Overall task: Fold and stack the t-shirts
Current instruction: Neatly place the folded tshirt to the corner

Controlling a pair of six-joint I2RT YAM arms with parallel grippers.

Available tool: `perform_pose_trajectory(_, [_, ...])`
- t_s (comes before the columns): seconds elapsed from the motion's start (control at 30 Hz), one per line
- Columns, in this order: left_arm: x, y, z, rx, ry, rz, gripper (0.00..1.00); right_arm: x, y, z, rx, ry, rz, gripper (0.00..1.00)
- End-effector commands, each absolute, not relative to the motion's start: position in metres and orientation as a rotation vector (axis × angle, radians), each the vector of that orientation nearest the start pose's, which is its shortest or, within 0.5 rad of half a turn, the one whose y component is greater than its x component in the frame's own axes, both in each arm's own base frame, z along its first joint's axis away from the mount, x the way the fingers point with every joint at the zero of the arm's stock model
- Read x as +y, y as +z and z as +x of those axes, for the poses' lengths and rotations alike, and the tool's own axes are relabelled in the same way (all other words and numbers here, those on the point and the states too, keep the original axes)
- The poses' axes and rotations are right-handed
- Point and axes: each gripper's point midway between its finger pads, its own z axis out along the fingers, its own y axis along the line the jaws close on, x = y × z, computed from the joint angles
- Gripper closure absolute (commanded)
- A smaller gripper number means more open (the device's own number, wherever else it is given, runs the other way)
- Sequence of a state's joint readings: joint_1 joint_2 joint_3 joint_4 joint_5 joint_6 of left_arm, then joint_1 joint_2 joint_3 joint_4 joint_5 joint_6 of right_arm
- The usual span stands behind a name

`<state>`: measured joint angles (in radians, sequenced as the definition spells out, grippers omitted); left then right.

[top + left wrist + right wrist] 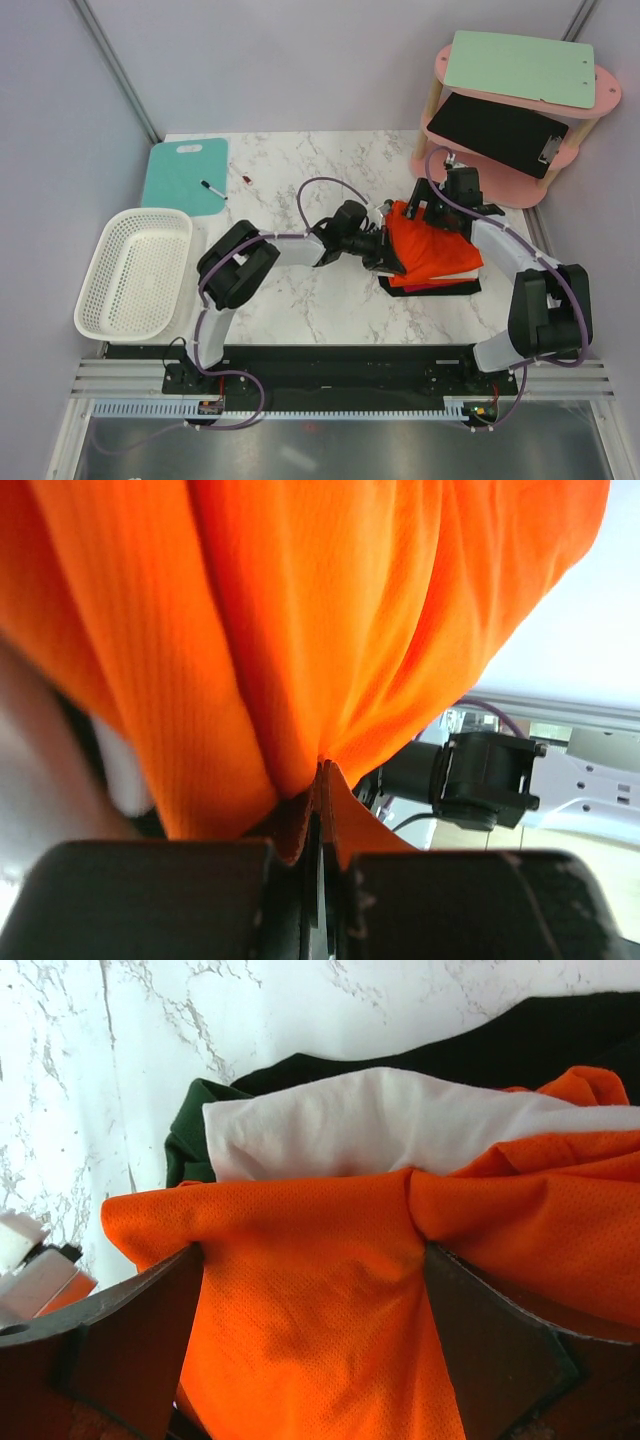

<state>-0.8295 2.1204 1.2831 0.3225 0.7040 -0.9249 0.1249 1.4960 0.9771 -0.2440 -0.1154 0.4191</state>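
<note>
The white and dark green layers (pixel 290 1130) reach out beyond the edge of the orange t-shirt. Next, my right gripper closes, goes around to the stack's corner (pixel 192 1132) and pushes it in.
An orange-red t-shirt (pixel 432 250) lies bunched on top of a stack of folded cloths at the right of the marble table. My left gripper (pixel 384 256) is shut on a fold of it at its left edge; in the left wrist view the cloth (pixel 300 630) hangs from the closed gripper (pixel 322 815). My right gripper (pixel 426 208) is at the shirt's far edge, jaws wide apart, with orange cloth (pixel 310 1290) lying slack between its fingers (pixel 130 1340). Under the shirt show a white layer (pixel 350 1120) and a dark layer (pixel 190 1135).
A white latticed basket (pixel 135 270) stands at the table's left edge. A teal cutting board (pixel 185 175) with a marker (pixel 212 188) lies at the back left. A pink three-tier shelf (pixel 442 65) holding a green board and a black clipboard stands at the back right.
</note>
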Motion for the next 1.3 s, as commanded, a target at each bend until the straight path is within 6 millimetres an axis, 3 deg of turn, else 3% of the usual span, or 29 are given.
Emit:
perform_pose_trajectory(0.0, [-0.461,0.113,0.248,2.370,-1.591,0.461,0.98,0.091,0.144,0.399,2.260,0.455,0.223,0.02])
perform_pose_trajectory(0.13, [-0.428,0.147,0.248,2.333,-1.481,0.476,0.98,0.092,0.181,0.396,2.182,0.470,0.188,0.02])
perform_pose_trajectory(0.2, [-0.412,0.154,0.255,2.318,-1.452,0.440,0.98,0.089,0.199,0.390,2.142,0.457,0.188,0.02])
perform_pose_trajectory(0.37, [-0.381,0.162,0.264,2.315,-1.361,0.399,0.98,0.068,0.211,0.366,2.072,0.370,0.262,0.02])
perform_pose_trajectory(0.5, [-0.373,0.155,0.271,2.331,-1.318,0.393,0.98,0.051,0.187,0.350,2.081,0.287,0.352,0.02])
perform_pose_trajectory(0.57, [-0.370,0.151,0.273,2.339,-1.308,0.387,0.98,0.041,0.162,0.341,2.136,0.249,0.427,0.02])
perform_pose_trajectory(0.83, [-0.344,0.136,0.283,2.393,-1.254,0.307,0.98,0.041,0.090,0.306,2.304,0.270,0.614,0.02])
perform_pose_trajectory(0.93, [-0.337,0.135,0.286,2.393,-1.242,0.294,0.98,0.037,0.082,0.301,2.306,0.245,0.620,0.02])
perform_pose_trajectory(1.0, [-0.333,0.134,0.288,2.398,-1.232,0.285,0.98,0.039,0.086,0.304,2.296,0.260,0.601,0.02])
perform_pose_trajectory(1.1, [-0.328,0.134,0.290,2.398,-1.227,0.276,0.98,0.046,0.108,0.313,2.243,0.316,0.536,0.02])
perform_pose_trajectory(1.27, [-0.317,0.139,0.292,2.390,-1.200,0.261,0.98,0.060,0.166,0.329,2.132,0.408,0.376,0.02])
